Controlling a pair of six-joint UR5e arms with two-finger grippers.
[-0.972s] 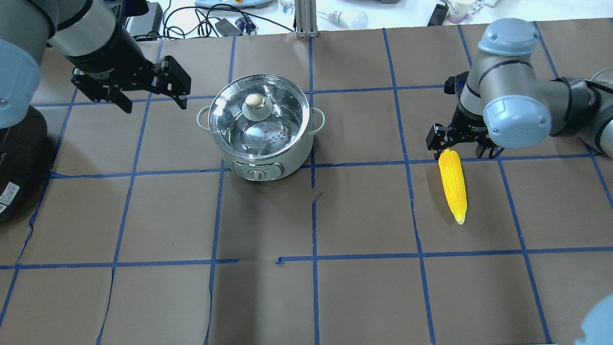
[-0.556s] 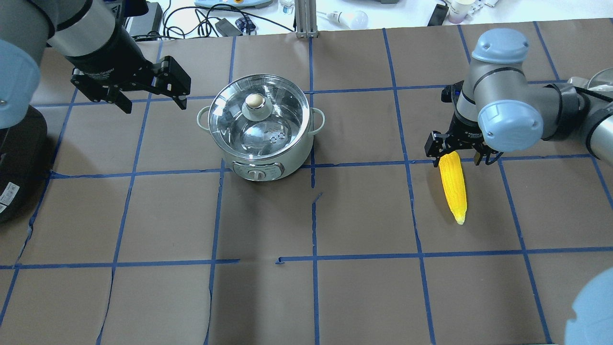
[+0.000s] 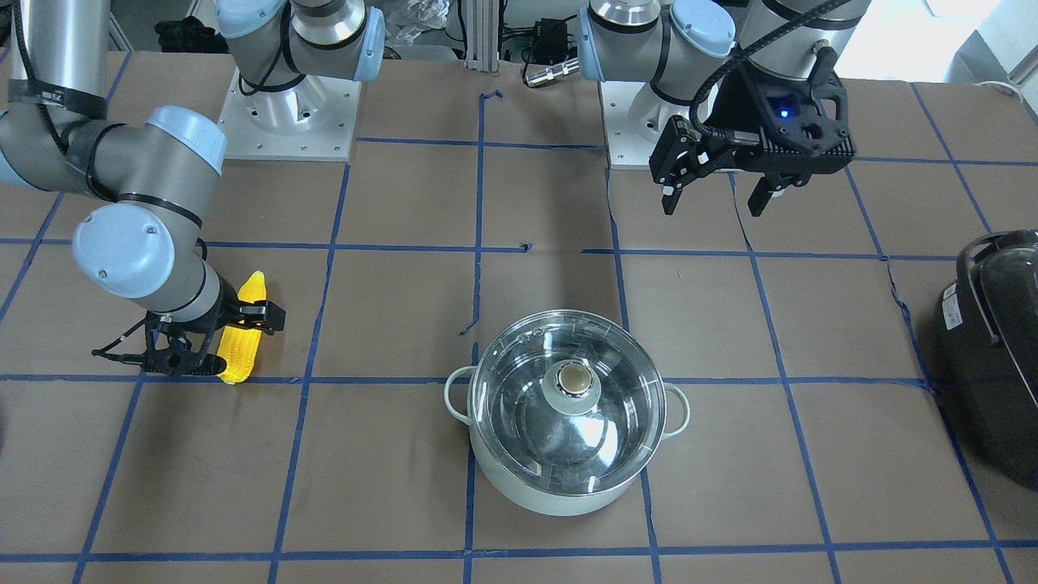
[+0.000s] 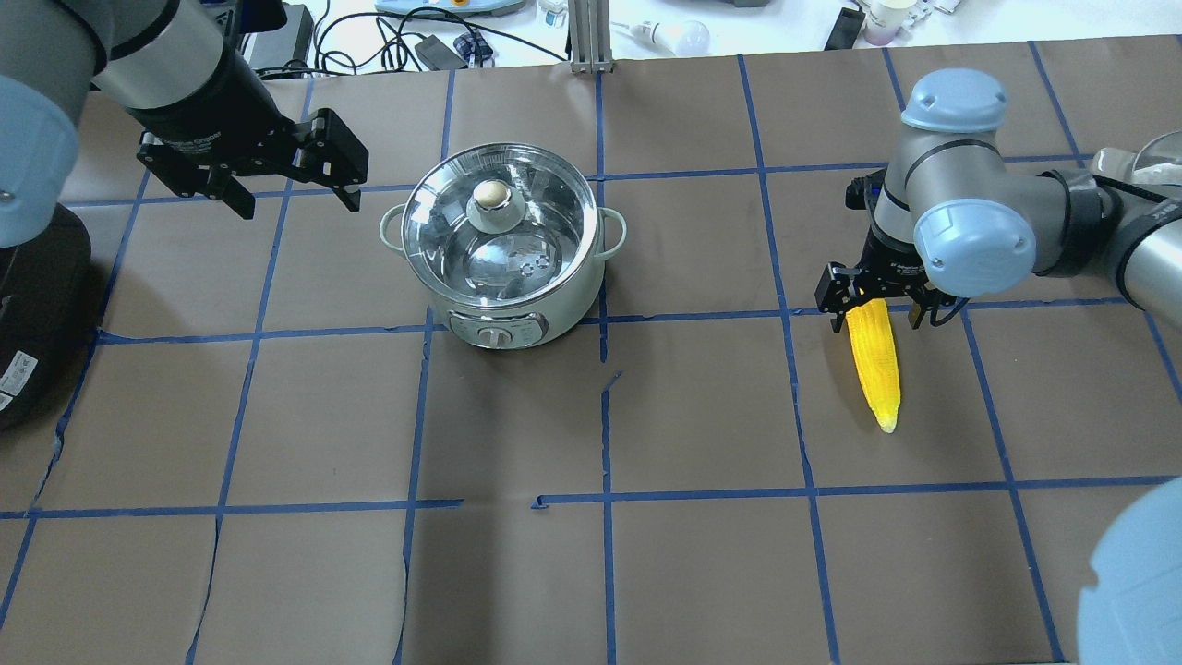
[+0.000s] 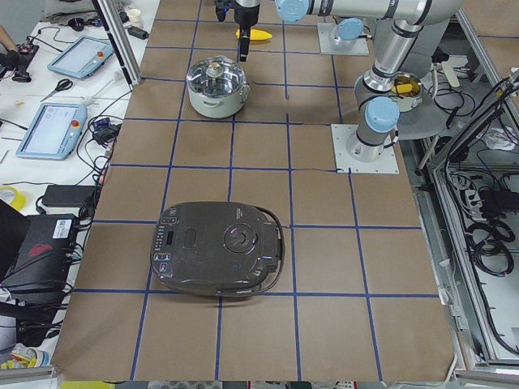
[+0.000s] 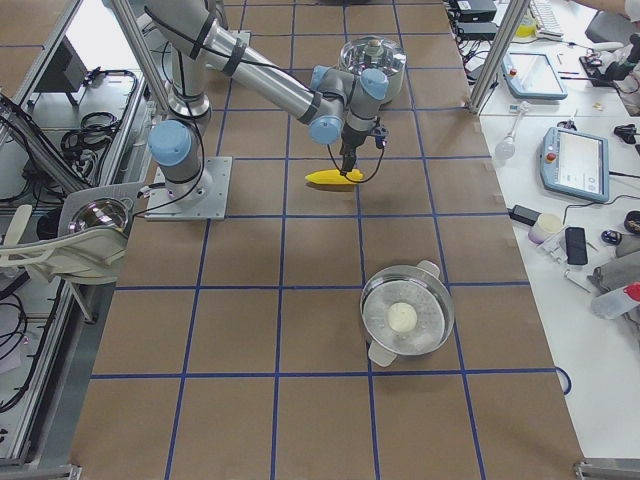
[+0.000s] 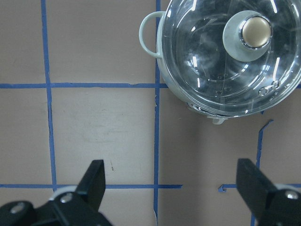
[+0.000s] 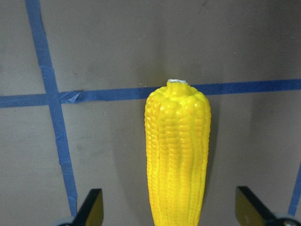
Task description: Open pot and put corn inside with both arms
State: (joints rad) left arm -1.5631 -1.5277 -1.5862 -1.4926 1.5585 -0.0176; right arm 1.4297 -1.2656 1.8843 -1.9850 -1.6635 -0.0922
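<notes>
The yellow corn (image 3: 240, 346) seems shorter than the width of the glass lid (image 3: 569, 402), so I expect the whole corn to lie inside the pot when I put it in.
The mint-green pot (image 4: 503, 268) stands with its glass lid (image 4: 462, 240) on; it also shows in the front view (image 3: 568, 487). My left gripper (image 4: 297, 201) is open and empty, hovering to the pot's left, apart from it. The left wrist view shows the pot (image 7: 207, 94) beyond the open gripper (image 7: 171, 188). The yellow corn (image 4: 875, 369) lies on the table at the right. My right gripper (image 4: 875, 312) is open and low, with its fingers on either side of the corn's thick end. The right wrist view shows the corn (image 8: 178, 160) between the open fingers (image 8: 91, 209).
A black appliance (image 3: 993, 349) sits at the table's end on my left side, near the left arm (image 4: 28, 305). In the right side view a steel pot holding a white ball (image 6: 405, 320) stands further along the table. Blue tape lines grid the brown table cover.
My right gripper has moved over the corn's thick end and now straddles it, still open. The left gripper, pot and corn have not moved.
</notes>
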